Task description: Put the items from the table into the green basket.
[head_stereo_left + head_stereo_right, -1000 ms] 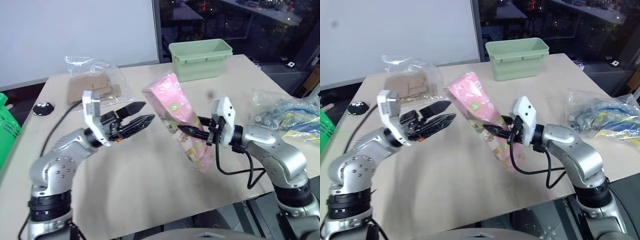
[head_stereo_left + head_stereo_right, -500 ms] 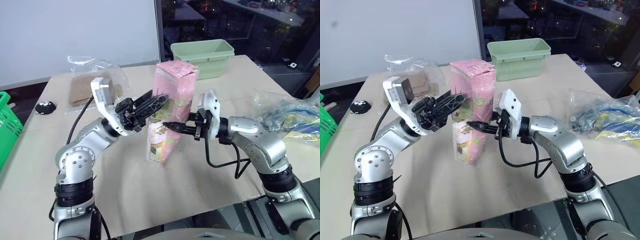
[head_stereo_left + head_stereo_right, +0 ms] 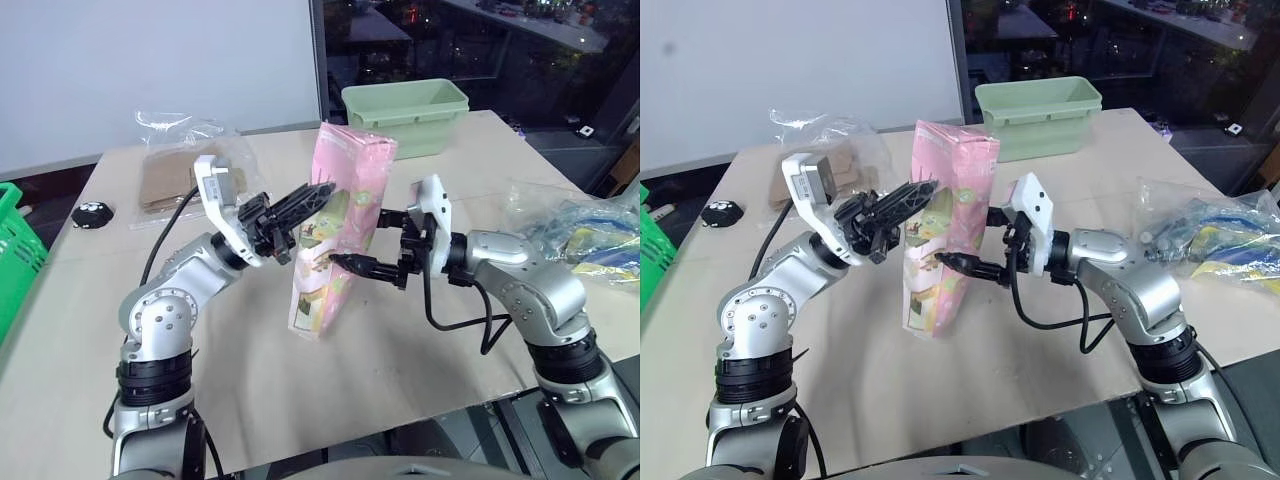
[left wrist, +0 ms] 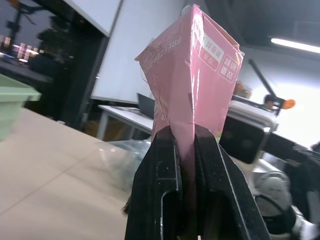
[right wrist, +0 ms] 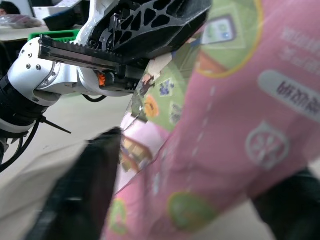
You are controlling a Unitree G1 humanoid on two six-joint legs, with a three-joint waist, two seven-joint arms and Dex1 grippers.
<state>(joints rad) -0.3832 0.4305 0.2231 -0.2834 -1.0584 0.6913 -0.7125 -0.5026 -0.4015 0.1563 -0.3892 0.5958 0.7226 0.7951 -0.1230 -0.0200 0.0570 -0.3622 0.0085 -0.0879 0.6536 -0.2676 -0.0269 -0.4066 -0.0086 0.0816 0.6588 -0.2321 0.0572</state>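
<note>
My right gripper's fingers are on both sides of the carton [image 3: 354, 232] that my left gripper is pinching. My right gripper should move back out of the way before my left gripper takes the carton to the green basket [image 3: 18, 246].
The long pink printed carton [image 3: 338, 235] stands nearly upright over the middle of the table [image 3: 400, 370]. My left gripper [image 3: 312, 196] is shut on its upper left edge; in the left wrist view the fingers [image 4: 165, 165] pinch the pink seam. My right gripper [image 3: 362, 238] is open on the carton's right side, its spread fingers on either side of the pink face [image 5: 235, 125]. A clear bag of brown goods [image 3: 185, 170] lies at the back left. A clear bag of mixed goods [image 3: 575, 225] lies at the right edge. The green basket [image 3: 15, 240] shows at the far left, beside the table.
A pale mint-green tub [image 3: 405, 115] stands at the table's far edge. A small black object [image 3: 90, 213] lies near the left edge. A whiteboard wall rises behind the table. A black cable loops under my right arm.
The carton went from tilted in my right gripper to upright between both. My left gripper reached in and shut on its edge; my right gripper then opened.
</note>
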